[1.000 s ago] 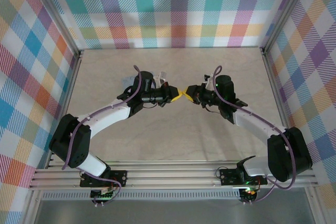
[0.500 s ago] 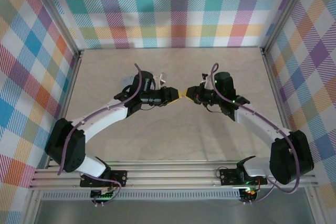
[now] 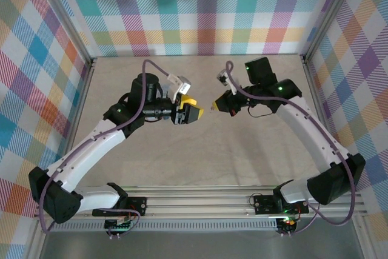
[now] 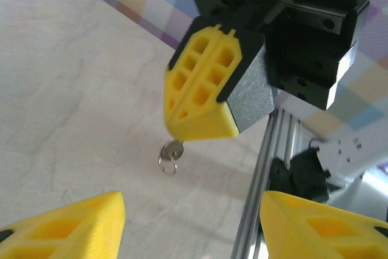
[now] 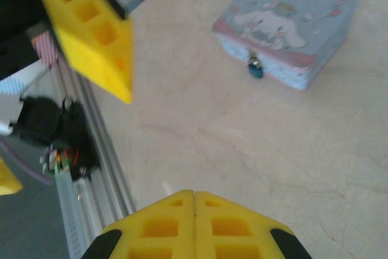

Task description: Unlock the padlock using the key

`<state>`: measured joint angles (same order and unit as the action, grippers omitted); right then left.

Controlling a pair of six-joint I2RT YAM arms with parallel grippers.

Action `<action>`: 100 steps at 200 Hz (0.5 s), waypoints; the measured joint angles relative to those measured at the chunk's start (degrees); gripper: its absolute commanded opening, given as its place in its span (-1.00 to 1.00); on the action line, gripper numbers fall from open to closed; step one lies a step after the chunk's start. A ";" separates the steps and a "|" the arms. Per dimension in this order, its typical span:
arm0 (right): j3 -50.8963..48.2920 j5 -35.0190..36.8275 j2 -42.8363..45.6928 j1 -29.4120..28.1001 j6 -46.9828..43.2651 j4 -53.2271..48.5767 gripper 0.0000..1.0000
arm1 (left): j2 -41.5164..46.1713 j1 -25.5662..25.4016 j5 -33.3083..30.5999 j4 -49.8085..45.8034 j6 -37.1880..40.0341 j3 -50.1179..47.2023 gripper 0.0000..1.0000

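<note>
The key has its blade covered by my right gripper's fingers, while its round head (image 4: 174,149) sticks out. Next, my left gripper takes the key (image 4: 168,158) first, so that my right gripper is free to grip it again.
The key (image 4: 172,150), small and silvery with a wire ring, hangs from the closed yellow tips of my right gripper (image 4: 200,133), which is shut on it. My left gripper (image 4: 194,222) faces it with its yellow fingers (image 4: 66,222) wide apart and nothing between them. From above, the left gripper (image 3: 193,108) and right gripper (image 3: 214,106) point at each other across a small gap above the table's middle. In the right wrist view my right gripper (image 5: 194,216) is shut. Beyond it the tiny dark-blue padlock (image 5: 256,70) hangs on the front of the pale-blue tin (image 5: 285,22).
The pale-blue tin with the cartoon lid sits flat on the beige tabletop (image 5: 254,150). An aluminium rail (image 4: 267,168) borders the table edge, and checked walls (image 3: 200,10) enclose the work area on three sides.
The two grippers met tip to tip before. Now the left gripper has opened and drawn back left, both arms have lifted and spread, and the right gripper keeps the key.
</note>
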<state>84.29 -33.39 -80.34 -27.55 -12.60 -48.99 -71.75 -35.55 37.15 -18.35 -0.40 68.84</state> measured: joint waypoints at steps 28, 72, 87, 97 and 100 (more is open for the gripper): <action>0.37 -2.95 -1.22 -0.66 -6.67 -2.80 -1.00 | -3.80 0.00 5.40 -1.20 3.78 0.00 0.04; 0.35 -7.96 -0.57 -0.66 -10.91 -2.82 -1.00 | -5.62 0.00 10.84 -1.22 5.49 0.00 -0.06; 0.09 -9.46 -0.15 -0.66 -11.04 -2.16 -1.00 | -6.05 0.00 12.46 -1.16 5.68 0.00 -0.25; -0.39 -10.36 0.24 -0.66 -11.02 -1.55 -1.00 | -6.56 0.00 13.55 -1.07 5.20 0.07 -0.35; -0.57 -10.62 0.31 -0.66 -11.02 -1.36 -1.00 | -6.71 0.00 13.84 -1.03 5.57 0.09 -0.37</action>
<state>83.72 -44.01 -80.03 -28.21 -23.62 -50.35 -78.46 -35.55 50.98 -19.38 5.17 68.93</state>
